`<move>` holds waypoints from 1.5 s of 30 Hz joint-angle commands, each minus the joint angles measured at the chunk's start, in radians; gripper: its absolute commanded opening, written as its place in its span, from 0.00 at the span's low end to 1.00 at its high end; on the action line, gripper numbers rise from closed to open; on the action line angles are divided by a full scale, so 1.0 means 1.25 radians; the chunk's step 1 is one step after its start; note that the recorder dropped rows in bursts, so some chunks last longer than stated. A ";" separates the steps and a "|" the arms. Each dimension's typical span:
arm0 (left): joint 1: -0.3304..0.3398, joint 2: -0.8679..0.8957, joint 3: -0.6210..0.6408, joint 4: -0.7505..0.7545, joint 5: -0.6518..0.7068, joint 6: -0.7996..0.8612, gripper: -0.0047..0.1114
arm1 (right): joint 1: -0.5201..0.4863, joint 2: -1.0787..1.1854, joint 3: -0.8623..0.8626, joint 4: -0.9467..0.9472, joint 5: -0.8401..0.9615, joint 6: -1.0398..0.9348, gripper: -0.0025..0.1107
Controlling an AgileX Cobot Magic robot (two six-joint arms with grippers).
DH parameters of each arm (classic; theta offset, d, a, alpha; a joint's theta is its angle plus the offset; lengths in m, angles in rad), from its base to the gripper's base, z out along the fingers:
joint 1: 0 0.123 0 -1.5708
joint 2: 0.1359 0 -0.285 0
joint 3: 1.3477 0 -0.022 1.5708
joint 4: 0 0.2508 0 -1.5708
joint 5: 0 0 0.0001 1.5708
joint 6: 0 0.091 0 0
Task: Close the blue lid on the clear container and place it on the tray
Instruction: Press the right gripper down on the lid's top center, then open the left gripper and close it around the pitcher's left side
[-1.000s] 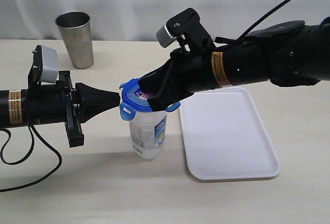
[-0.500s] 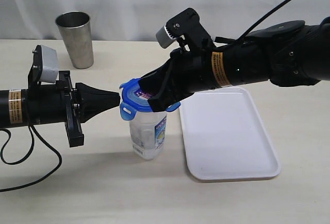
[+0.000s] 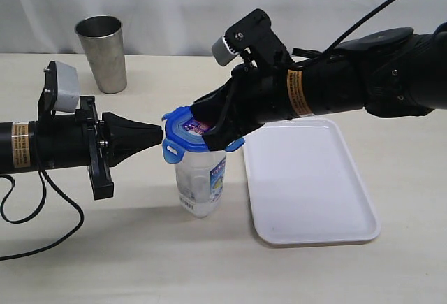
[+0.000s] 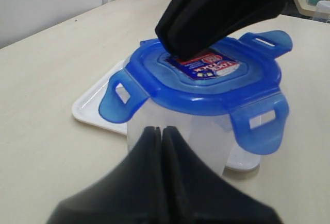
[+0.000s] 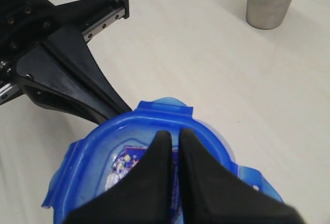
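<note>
The blue lid (image 3: pixel 181 131) is lying tilted under my right gripper and the clear container is standing unheld, so my right gripper should first press down on the lid's top center, and then my left gripper should open and take hold of the container's body (image 3: pixel 198 184).
The clear container (image 3: pixel 201 184) stands upright on the table just left of the tray (image 3: pixel 314 178). The blue lid (image 3: pixel 183 135) lies on its mouth, slightly tilted, with its flaps sticking outward. My right gripper (image 3: pixel 204 131) is shut, its tips pressed on the sticker at the lid's (image 5: pixel 98 154) centre, where the closed tips (image 5: pixel 174 133) show against the blue. My left gripper (image 3: pixel 160 135) is shut and level, its point at the lid's left edge; its closed tips (image 4: pixel 162 129) hold nothing.
A tapered steel cup (image 3: pixel 103 52) stands at the back left, well behind the left arm. The white tray's rim (image 4: pixel 93 103) lies right beside the container. Cables trail off the left arm at the table's front left.
</note>
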 commanded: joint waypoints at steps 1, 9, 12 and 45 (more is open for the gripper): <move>-0.002 -0.006 -0.005 -0.007 -0.009 -0.005 0.04 | 0.003 0.006 0.013 -0.021 0.021 -0.020 0.06; -0.002 -0.006 -0.005 -0.009 -0.009 -0.005 0.04 | 0.003 -0.062 0.013 -0.021 0.004 -0.019 0.06; -0.002 -0.006 -0.005 -0.013 -0.009 -0.004 0.04 | 0.003 -0.102 0.020 -0.021 -0.050 -0.009 0.06; -0.002 -0.006 -0.005 -0.004 -0.011 -0.006 0.04 | 0.005 -0.029 0.047 -0.021 -0.028 0.009 0.06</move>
